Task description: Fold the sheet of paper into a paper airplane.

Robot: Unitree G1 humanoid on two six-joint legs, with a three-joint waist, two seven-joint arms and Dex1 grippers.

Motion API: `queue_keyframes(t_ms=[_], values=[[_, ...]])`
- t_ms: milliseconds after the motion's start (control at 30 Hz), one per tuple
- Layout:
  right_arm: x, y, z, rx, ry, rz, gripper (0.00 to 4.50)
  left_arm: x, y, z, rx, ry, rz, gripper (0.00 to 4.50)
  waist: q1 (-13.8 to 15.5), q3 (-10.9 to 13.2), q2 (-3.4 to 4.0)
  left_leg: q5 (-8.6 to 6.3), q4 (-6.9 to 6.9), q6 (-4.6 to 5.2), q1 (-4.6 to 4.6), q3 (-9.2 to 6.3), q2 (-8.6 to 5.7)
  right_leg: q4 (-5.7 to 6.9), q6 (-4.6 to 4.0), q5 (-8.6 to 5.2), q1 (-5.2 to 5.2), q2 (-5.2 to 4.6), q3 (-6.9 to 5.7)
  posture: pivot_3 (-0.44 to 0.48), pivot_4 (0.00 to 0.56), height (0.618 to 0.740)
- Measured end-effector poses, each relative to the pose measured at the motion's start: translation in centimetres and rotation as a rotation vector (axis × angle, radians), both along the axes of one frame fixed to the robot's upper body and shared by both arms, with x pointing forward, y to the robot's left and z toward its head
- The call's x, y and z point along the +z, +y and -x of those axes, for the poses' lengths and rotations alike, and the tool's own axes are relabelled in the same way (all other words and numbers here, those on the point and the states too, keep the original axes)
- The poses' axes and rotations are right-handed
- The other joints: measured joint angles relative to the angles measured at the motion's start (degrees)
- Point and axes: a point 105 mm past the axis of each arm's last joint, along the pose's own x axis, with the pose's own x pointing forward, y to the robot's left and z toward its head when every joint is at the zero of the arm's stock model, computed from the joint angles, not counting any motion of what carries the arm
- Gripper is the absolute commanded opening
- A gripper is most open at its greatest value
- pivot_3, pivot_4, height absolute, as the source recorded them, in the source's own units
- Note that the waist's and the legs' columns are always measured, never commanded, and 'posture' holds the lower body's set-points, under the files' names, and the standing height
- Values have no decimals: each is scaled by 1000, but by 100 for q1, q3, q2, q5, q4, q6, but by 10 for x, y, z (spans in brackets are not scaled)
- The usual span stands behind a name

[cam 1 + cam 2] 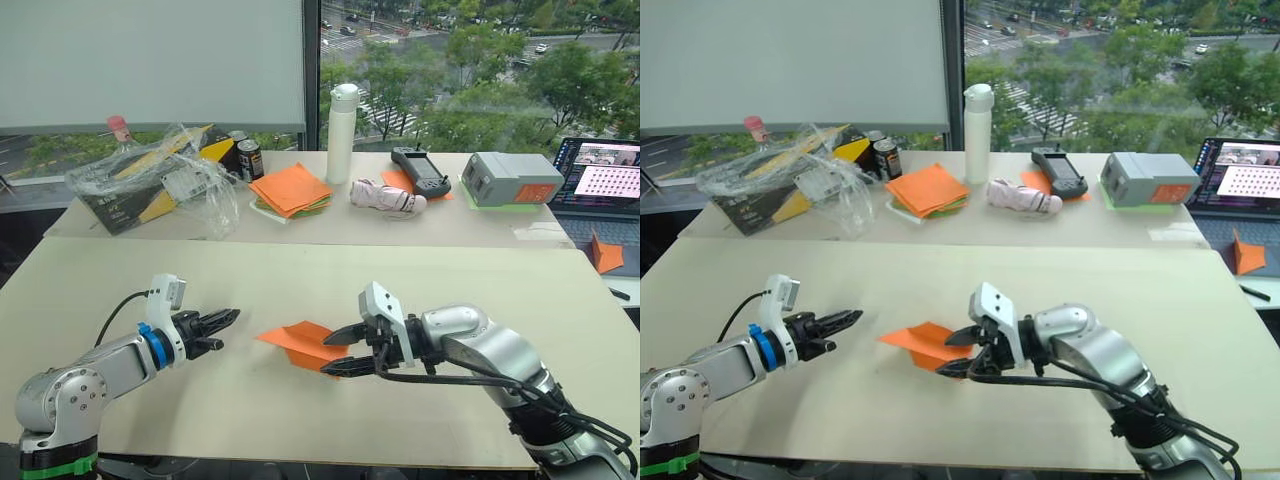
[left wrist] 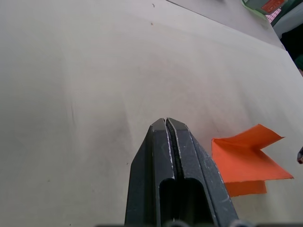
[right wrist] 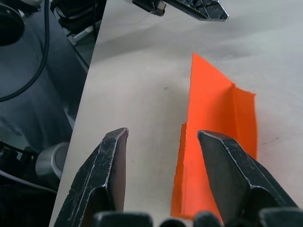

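I see the raised flap of the sheet of paper (image 1: 303,345) standing up along a sharp crease (image 3: 236,111), so the sheet's wings will stay spread when I carry it.
The sheet of paper (image 1: 298,342) lies on the near table (image 1: 300,280), bright orange and partly folded, with one flap raised along a crease (image 3: 215,104). My right gripper (image 1: 336,355) is open at the paper's right edge. In the right wrist view one of its fingers (image 3: 227,161) lies over the paper's edge and the other stands beside it on bare table. My left gripper (image 1: 230,318) is shut and empty, pointing at the paper from a short gap to its left. The left wrist view shows its closed tips (image 2: 166,124) with the paper (image 2: 246,158) beside them, to the right.
On the back table stand a stack of orange and green sheets (image 1: 290,190), a white bottle (image 1: 342,135), a plastic-wrapped box (image 1: 160,180), cans (image 1: 248,158), a handheld controller (image 1: 420,170), a grey box (image 1: 510,180) and a laptop (image 1: 600,180). A small orange folded piece (image 1: 605,253) lies far right.
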Motion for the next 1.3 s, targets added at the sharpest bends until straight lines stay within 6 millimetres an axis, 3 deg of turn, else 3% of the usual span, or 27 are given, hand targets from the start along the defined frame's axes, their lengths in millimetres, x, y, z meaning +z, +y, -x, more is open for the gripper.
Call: queue_keyframes(t_ms=[133, 567, 767, 967, 1300], values=[[-11, -1, -10, -34, -15, 55, 2600, 0, -1, 0, 3, -4, -2, 0, -1, 0, 0, 0, 1, 0, 0, 0, -1, 1, 0, 0, -1, -1, 0, 0, 150, 740], [-14, -5, -35, -105, 2, 82, 2600, -3, -6, 0, 7, 0, 20, 0, -6, 0, 0, 0, 3, 0, -3, 0, 0, 2, -1, 0, -2, 0, 0, 0, 150, 740], [5, 0, -49, -118, -22, 42, 2600, -3, -8, 0, 7, -1, 25, 0, -14, 0, 0, 0, 4, 0, -2, 0, 0, 6, -1, 1, -3, 0, 1, 0, 150, 740], [4, 1, -47, -114, -4, 39, 2600, -3, -8, -1, 14, -10, 29, 0, -2, 0, 0, 0, 7, -1, -6, 0, -3, 4, -1, 1, -4, -4, 0, 0, 150, 740], [-18, 10, -37, -73, 5, 87, 2600, 0, -15, 10, -25, -19, 32, 0, -18, 0, 0, 0, 7, -1, -6, 0, -2, 8, -1, 1, -7, -3, 1, 0, 150, 740]])
